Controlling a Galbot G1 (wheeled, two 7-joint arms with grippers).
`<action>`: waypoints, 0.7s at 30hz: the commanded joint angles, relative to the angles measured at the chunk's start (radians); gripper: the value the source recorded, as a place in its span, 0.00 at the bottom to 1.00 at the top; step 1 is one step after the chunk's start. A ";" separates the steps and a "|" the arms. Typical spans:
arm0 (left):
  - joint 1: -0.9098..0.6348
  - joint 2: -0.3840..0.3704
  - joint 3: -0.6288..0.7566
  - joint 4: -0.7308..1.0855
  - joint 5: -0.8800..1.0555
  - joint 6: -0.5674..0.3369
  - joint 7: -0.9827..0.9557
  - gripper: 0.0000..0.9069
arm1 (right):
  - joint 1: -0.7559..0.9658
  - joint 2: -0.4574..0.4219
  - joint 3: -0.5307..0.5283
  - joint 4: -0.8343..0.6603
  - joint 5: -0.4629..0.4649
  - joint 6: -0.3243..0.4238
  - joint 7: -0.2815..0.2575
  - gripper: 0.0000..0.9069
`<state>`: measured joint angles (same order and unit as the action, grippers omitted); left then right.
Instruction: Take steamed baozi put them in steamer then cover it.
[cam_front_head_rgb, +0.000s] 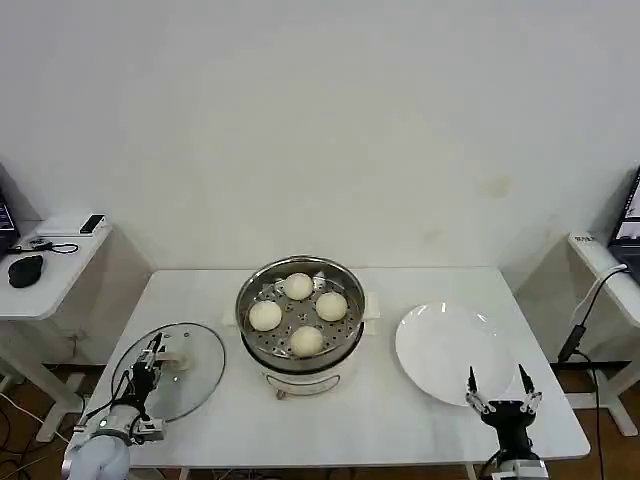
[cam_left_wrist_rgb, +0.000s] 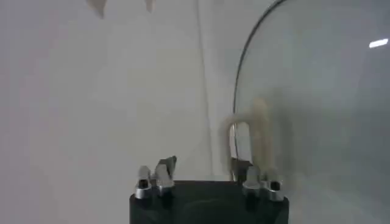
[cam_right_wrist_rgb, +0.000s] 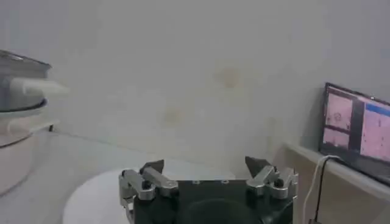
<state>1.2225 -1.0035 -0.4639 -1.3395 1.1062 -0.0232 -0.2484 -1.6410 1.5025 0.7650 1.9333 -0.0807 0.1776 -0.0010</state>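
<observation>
The cover (cam_front_head_rgb: 195, 384) will lie flat above the steamed baozi (cam_front_head_rgb: 306, 342) when I lower it, because they sit low inside the steamer's raised rim.
The steamer (cam_front_head_rgb: 250, 290) stands in the middle of the table, uncovered, with several steamed baozi (cam_front_head_rgb: 298, 287) on its perforated tray. The cover (cam_front_head_rgb: 195, 350) lies flat on the table to its left, pale bar handle (cam_front_head_rgb: 178, 360) up. My left gripper (cam_front_head_rgb: 150, 362) hovers low over the cover's left part, open, with the handle between its fingers. In the left wrist view the handle's bar (cam_left_wrist_rgb: 255, 131) stands between the two fingers of the left gripper (cam_left_wrist_rgb: 204, 164), close to the right one. My right gripper (cam_front_head_rgb: 497, 385) is open and empty at the plate's front edge; the right gripper (cam_right_wrist_rgb: 207, 167) faces the wall, steamer (cam_right_wrist_rgb: 18, 85) off to the side.
An empty white plate (cam_front_head_rgb: 440, 335) lies right of the steamer; its rim (cam_right_wrist_rgb: 91, 192) shows below the right gripper. A side table with a mouse (cam_front_head_rgb: 25, 270) stands at far left. Another side table (cam_front_head_rgb: 600, 255) with a cable and a lit monitor (cam_right_wrist_rgb: 356, 131) is at far right.
</observation>
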 joint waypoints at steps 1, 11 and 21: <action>-0.025 0.000 0.002 0.031 0.005 -0.015 0.008 0.00 | -0.003 0.004 -0.012 -0.001 -0.004 0.000 -0.001 1.00; 0.039 -0.019 -0.057 -0.080 -0.001 -0.011 -0.033 0.00 | -0.019 -0.002 -0.012 0.025 -0.005 -0.004 -0.002 1.00; 0.229 -0.027 -0.168 -0.435 -0.096 0.203 0.074 0.00 | -0.029 -0.032 -0.017 0.023 -0.010 0.003 -0.008 1.00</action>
<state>1.3053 -1.0308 -0.5419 -1.4840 1.0699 0.0267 -0.2406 -1.6636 1.4880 0.7481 1.9507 -0.0916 0.1785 -0.0080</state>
